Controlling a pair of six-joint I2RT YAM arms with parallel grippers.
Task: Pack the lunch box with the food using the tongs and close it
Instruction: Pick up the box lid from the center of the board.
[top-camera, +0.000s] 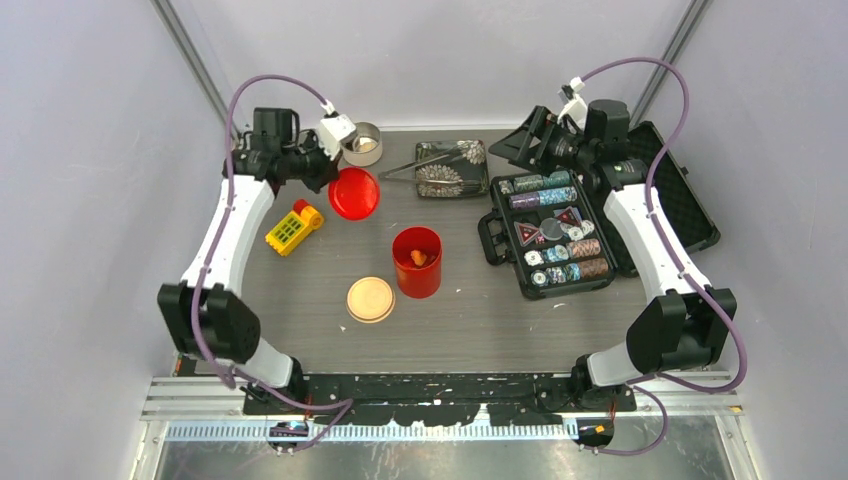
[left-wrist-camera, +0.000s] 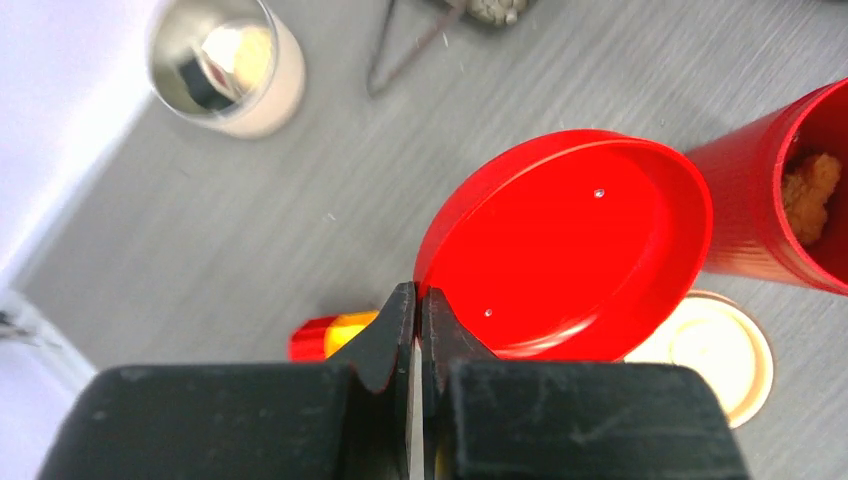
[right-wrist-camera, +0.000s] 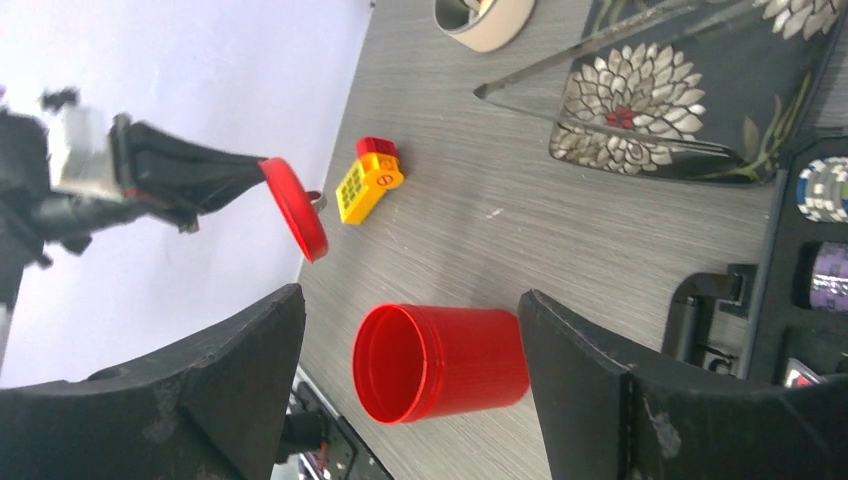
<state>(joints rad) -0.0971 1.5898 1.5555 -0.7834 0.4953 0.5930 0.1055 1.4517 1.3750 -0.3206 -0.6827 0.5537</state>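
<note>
The lid's handle stays free as my left gripper pinches the red lid's rim (top-camera: 335, 191), so my right gripper should keep approaching until it closes on that handle (right-wrist-camera: 319, 201).
My left gripper (left-wrist-camera: 419, 292) is shut on the rim of the red lid (left-wrist-camera: 565, 245), which it holds tilted above the table at the back left (top-camera: 354, 193). The red canister (top-camera: 417, 262) stands open mid-table with orange food (left-wrist-camera: 810, 192) inside. The beige disc lid (top-camera: 370, 299) lies flat beside the canister, and the cream tub (top-camera: 362, 144) stands open at the back. The silver tongs (top-camera: 425, 165) rest across a floral tray (top-camera: 452, 168). My right gripper (right-wrist-camera: 410, 293) hangs open and empty at the back right, looking down at the canister (right-wrist-camera: 445, 362).
A yellow-and-red toy block (top-camera: 292, 228) lies left of the canister, to the left of the lifted lid. An open black poker-chip case (top-camera: 555, 235) fills the right side. White walls close in on the left, back and right.
</note>
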